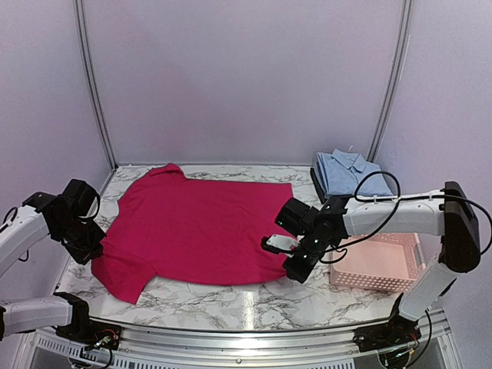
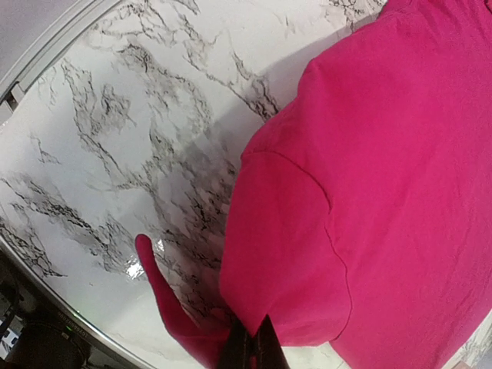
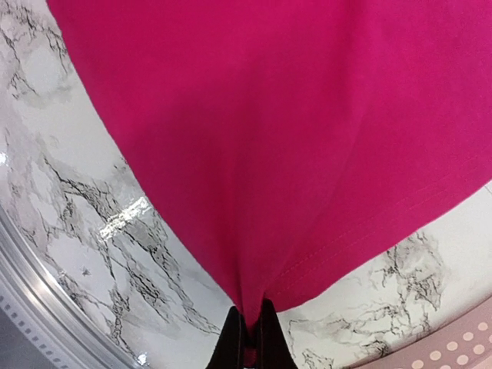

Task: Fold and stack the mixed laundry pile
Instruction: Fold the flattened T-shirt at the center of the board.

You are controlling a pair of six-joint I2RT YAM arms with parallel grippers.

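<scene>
Both of the robot's grippers are pinching the garment's near edge at sleeve and hem (image 1: pixel 204 282), so the left gripper goes on folding it back until it lies across the garment's middle (image 1: pixel 200 231).
The magenta-red garment (image 1: pixel 200 231) lies spread flat on the marble table, sleeves at the left, hem at the right. My left gripper (image 1: pixel 96 250) is at its near-left sleeve. In the left wrist view the jaws (image 2: pixel 252 342) are shut on a pinch of the sleeve cloth (image 2: pixel 307 254). My right gripper (image 1: pixel 294 270) is at the near-right hem corner. The right wrist view shows it (image 3: pixel 250 330) shut on the hem of the garment (image 3: pixel 269 115), which is drawn up into a peak. The light blue collared shirt (image 1: pixel 347 171) rests folded at the back right.
The blue shirt sits on a flat dark tray (image 1: pixel 317 184). A pink lattice basket (image 1: pixel 384 265) stands at the right, just in front of my right forearm. Bare marble table (image 1: pixel 231 304) runs along the front edge, and a metal rail borders it.
</scene>
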